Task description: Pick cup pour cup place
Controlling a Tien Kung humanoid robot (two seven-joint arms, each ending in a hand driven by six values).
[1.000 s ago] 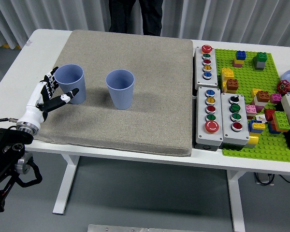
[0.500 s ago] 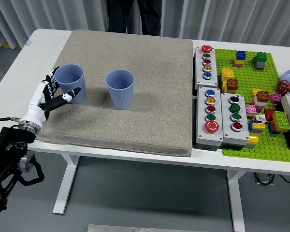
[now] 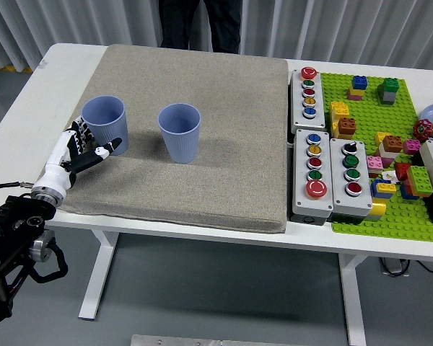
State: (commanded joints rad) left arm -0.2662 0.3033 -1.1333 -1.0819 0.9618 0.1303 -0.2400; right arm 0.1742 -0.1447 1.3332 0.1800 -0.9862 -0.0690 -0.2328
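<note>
My gripper will pour a thin clear stream from the blue cup (image 3: 107, 128) when I tip it, as only the plain inside (image 3: 104, 109) shows in the blue cup's opening.
Two blue-grey plastic cups stand upright on the grey mat (image 3: 202, 180): the left cup (image 3: 105, 122) near the mat's left edge, the right cup (image 3: 180, 132) a little to its right. My left hand (image 3: 94, 145), white with black joints, comes in from the lower left and sits low beside the left cup's base. Its fingers are spread and hold nothing; the thumb tip lies close to the cup's foot. I cannot see inside either cup well enough to tell any contents. The right arm is out of view.
Grey button boxes (image 3: 308, 94) (image 3: 332, 176) stand right of the mat. A green baseplate (image 3: 411, 216) with several loose bricks fills the far right. A person in dark trousers (image 3: 202, 21) stands at the table's far side.
My left hand has slid down a little beside the left cup. Both cups stand where they were.
</note>
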